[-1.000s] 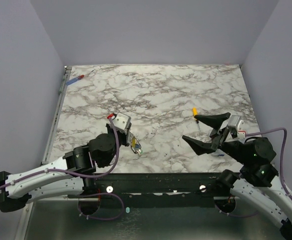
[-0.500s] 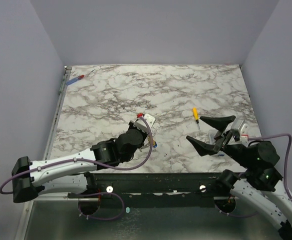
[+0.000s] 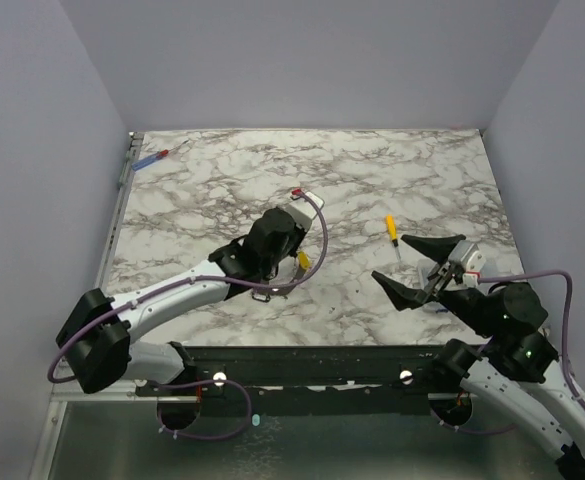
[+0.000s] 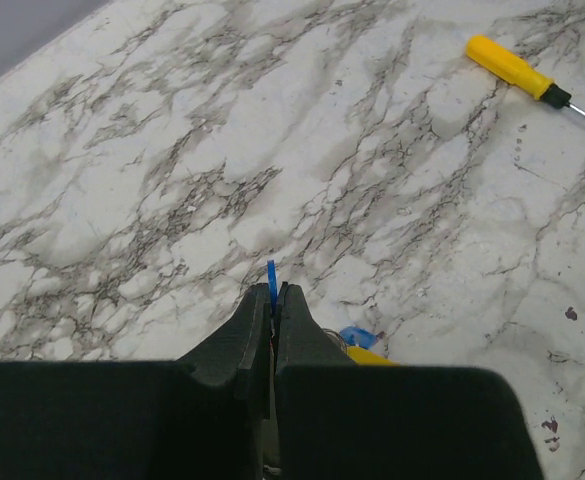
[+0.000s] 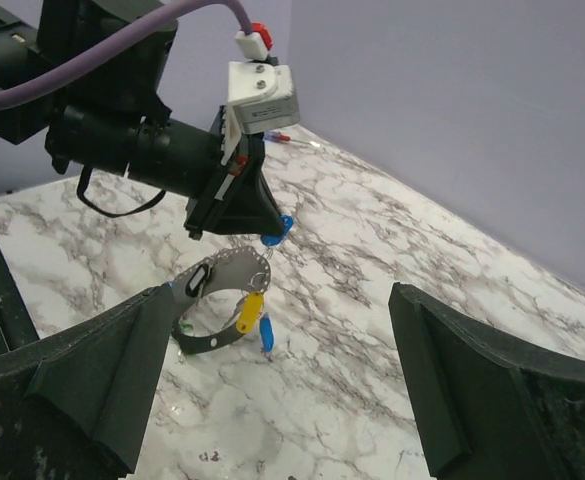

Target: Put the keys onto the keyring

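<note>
My left gripper should now lower the grey keyring (image 5: 236, 268), hanging with its tags below the gripper over clear marble (image 5: 227, 375), until the keyring rests there, and then let go.
My left gripper (image 3: 294, 252) is shut on a blue tag (image 4: 271, 275) that sticks out past its fingertips (image 4: 290, 300). In the right wrist view the left gripper (image 5: 269, 232) holds that blue tag (image 5: 280, 229), and the grey keyring (image 5: 207, 338) hangs below it by a fine chain. A yellow tag (image 5: 249, 310), a second blue tag (image 5: 265, 333) and a black tag (image 5: 194, 283) hang on the ring. I cannot tell whether the ring touches the table. My right gripper (image 3: 419, 268) is wide open and empty to the right of the bunch, facing it.
A yellow-handled screwdriver (image 3: 392, 228) lies on the marble table just behind the right gripper and also shows in the left wrist view (image 4: 512, 68). A red and blue tool (image 3: 152, 158) lies at the far left corner. Purple walls close in three sides.
My left arm has swung from the front left toward the middle of the table and further back, carrying the bunch. The right gripper has stayed open and shifted only slightly.
</note>
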Controlling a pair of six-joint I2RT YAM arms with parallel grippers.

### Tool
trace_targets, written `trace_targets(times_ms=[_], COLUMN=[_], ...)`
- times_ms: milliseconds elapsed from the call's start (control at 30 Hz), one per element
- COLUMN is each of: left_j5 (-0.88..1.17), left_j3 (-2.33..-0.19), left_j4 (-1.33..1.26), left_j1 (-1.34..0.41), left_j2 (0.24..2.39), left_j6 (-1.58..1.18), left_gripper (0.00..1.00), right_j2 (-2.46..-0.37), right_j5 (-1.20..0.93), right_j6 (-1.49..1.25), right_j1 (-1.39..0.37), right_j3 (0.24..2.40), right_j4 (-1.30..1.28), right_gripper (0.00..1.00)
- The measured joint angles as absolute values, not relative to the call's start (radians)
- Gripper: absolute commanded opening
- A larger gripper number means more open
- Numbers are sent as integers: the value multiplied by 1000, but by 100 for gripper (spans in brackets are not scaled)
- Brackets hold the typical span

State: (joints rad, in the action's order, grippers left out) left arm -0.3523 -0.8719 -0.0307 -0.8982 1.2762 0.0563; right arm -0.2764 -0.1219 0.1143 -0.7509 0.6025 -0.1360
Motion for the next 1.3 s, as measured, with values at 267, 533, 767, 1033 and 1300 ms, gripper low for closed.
trace_targets(times_ms=[267,533,767,1033,1300], left_j5=[-167,-75,-40,-27,-76], left_j3=[-964,-1113,-1169,-1187,-1030], left_j4=[-94,-147,-206,-245,-263], left_j1=[-780,-680,-655,-636,-635], left_j2=[1483,1694,1815,1864,1765], left_j6=[127,140,140,142,129], left_gripper=[0,0,0,4,99], right_j2=[-328,-386,-399,-406,-401], right_j5=[-101,-96,-94,-94,-80], right_j6=[153,167,173,173,124], right_j1=[-751,-751,-751,-751,-751], right_j3=[558,542,537,537,566], right_j4=[-123,-88,-76,-76,-97], right_gripper=[100,100,100,100,100])
